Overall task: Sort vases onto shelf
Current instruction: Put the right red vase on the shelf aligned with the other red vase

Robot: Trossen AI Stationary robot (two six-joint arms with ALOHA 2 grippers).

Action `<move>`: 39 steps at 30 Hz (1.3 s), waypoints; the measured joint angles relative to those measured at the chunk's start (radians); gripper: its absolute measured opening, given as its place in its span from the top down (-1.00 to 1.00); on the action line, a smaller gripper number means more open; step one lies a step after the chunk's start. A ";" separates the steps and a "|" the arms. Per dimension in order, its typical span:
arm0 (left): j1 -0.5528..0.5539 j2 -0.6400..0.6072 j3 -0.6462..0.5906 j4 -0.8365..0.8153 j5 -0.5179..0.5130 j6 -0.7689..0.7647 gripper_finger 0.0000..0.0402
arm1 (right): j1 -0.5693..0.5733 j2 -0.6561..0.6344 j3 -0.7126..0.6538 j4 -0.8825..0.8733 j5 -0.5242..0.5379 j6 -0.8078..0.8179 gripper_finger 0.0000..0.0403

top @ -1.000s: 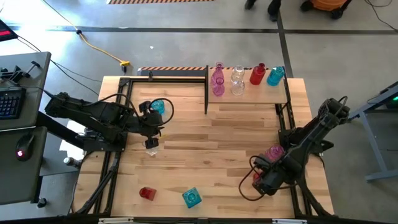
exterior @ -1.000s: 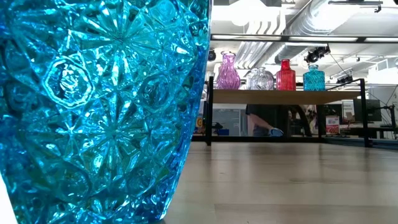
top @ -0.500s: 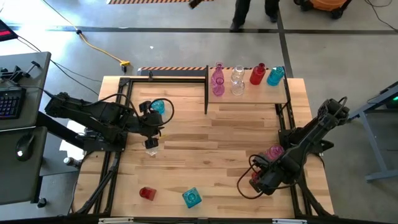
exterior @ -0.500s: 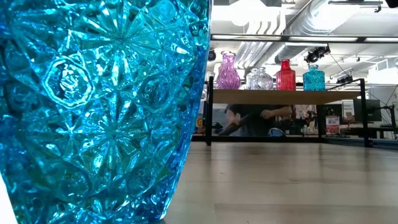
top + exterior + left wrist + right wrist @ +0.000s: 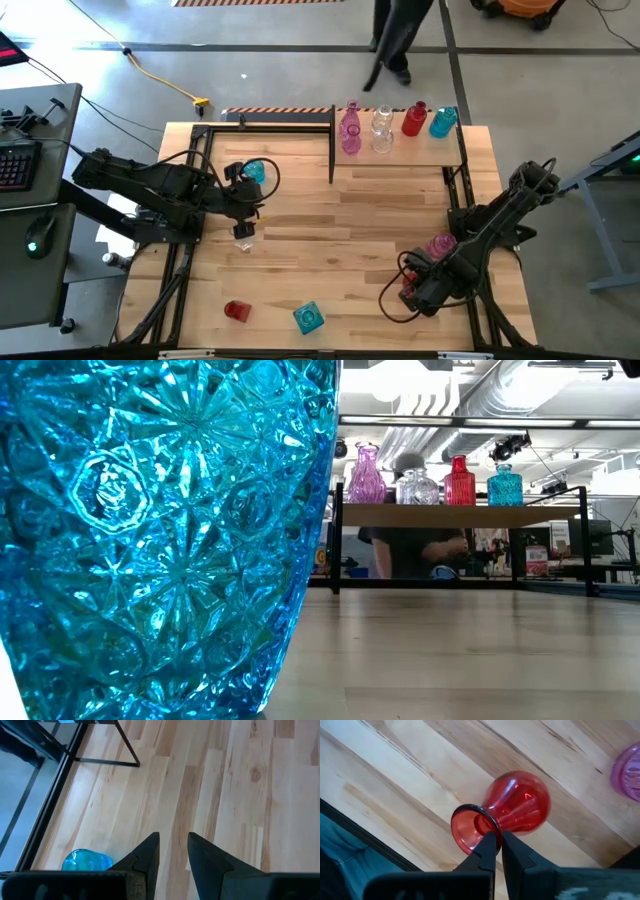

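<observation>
My right gripper's fingers have just a shallow hold on the red vase's rim (image 5: 492, 818). Next, I open them and put one finger farther into the vase's opening (image 5: 470, 831) before I lift.
My right gripper (image 5: 498, 837) is near the table's right near corner (image 5: 412, 290), shut on a red bulbous vase (image 5: 520, 807) with a flared mouth. A pink vase (image 5: 440, 245) stands just behind it. My left gripper (image 5: 173, 839) hovers open over bare wood at the table's left (image 5: 248, 203), between a teal vase (image 5: 255, 172) and a small clear vase (image 5: 244, 232). A red vase (image 5: 236, 310) and a teal vase (image 5: 308, 318) stand by the near edge. Pink, clear, red and teal vases stand in a row on the shelf (image 5: 400, 152). My right gripper pinches the red vase by the rim of its flared mouth (image 5: 489, 826), on the side nearest the fingers. The fingertips (image 5: 489, 842) come from above, slanting down. Whether the vase's base is on the table, I cannot tell.
The near teal vase (image 5: 160, 530) fills the left half of the low view. Black frame rails run along the table's left and right edges (image 5: 465, 200). Open wood lies across the table's middle. A person walks on the floor beyond the far edge (image 5: 395, 40).
My right gripper has drifted a little toward the table's left with the red vase. A person has walked into view behind the shelf, beyond the table's far edge.
</observation>
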 joint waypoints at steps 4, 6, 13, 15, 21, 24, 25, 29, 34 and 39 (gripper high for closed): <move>0.000 0.000 0.000 0.026 0.000 0.026 0.55 | 0.000 0.000 0.000 -0.035 -0.015 0.008 1.00; 0.000 0.000 0.000 0.029 0.000 0.033 0.55 | 0.000 0.000 0.000 -0.050 -0.017 0.024 1.00; 0.000 0.000 0.000 0.029 0.000 0.033 0.55 | -0.006 0.000 0.000 -0.055 -0.007 0.029 1.00; 0.000 0.000 0.000 0.029 0.000 0.034 0.55 | -0.008 0.001 0.000 -0.055 0.009 0.027 1.00; 0.000 0.000 0.000 0.029 0.000 0.034 0.55 | -0.019 0.001 0.000 -0.070 0.007 0.022 1.00; 0.000 0.000 0.000 0.029 0.000 0.034 0.55 | -0.019 0.001 0.000 -0.081 0.007 0.021 0.99; 0.000 0.000 0.000 0.029 0.000 0.034 0.55 | -0.019 0.002 0.000 -0.082 0.006 0.021 0.97; 0.000 0.000 0.000 0.029 0.000 0.034 0.55 | -0.019 0.003 -0.001 -0.097 0.006 0.019 0.84; 0.000 0.000 0.000 0.029 0.000 0.034 0.55 | -0.019 0.003 -0.001 -0.110 0.009 0.025 0.64; 0.000 0.000 0.000 0.029 0.000 0.034 0.55 | -0.019 0.003 -0.001 -0.114 0.034 0.049 0.55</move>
